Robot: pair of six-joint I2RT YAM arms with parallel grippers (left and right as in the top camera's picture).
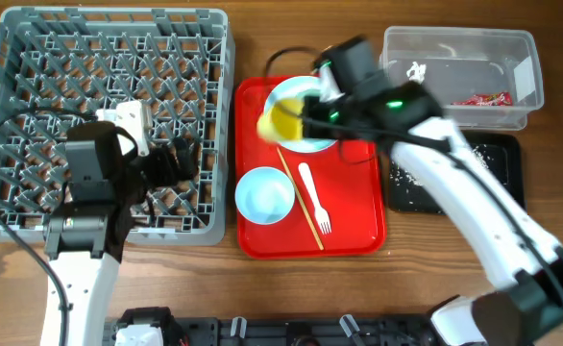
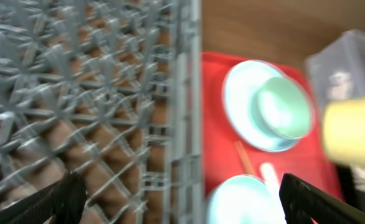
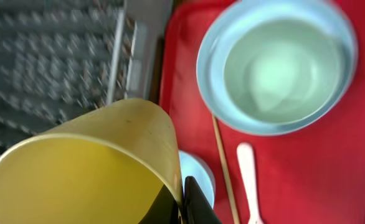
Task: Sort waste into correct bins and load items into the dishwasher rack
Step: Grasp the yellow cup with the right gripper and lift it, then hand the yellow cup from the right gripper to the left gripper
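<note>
The grey rack point(image 1: 187, 113) is under my left gripper while my right gripper holds the yellow cup by its rim, so my left gripper should take the cup point(image 1: 281, 123).
My right gripper point(image 1: 305, 113) is shut on the rim of the small yellow cup point(image 1: 284, 121) and holds it above the red serving tray's far left; its fingers point(image 3: 185, 199) pinch the cup wall point(image 3: 89, 162). A pale green bowl point(image 3: 276, 65) sits in the pale blue plate point(image 2: 238, 99). A second bowl point(image 1: 264, 195), the white fork point(image 1: 315, 197) and the chopstick point(image 1: 301, 197) lie on that tray. My left gripper point(image 1: 181, 159) is open and empty over the right side of the grey rack point(image 1: 109, 125), and its jaws point(image 2: 182, 199) span the rack wall.
The red serving tray point(image 1: 358, 221) lies right of the rack. The clear tub point(image 1: 459, 67) at the far right holds the red wrapper point(image 1: 481, 98) and a white scrap point(image 1: 416, 70). The black tray point(image 1: 498, 163) in front of it holds rice bits point(image 1: 411, 178).
</note>
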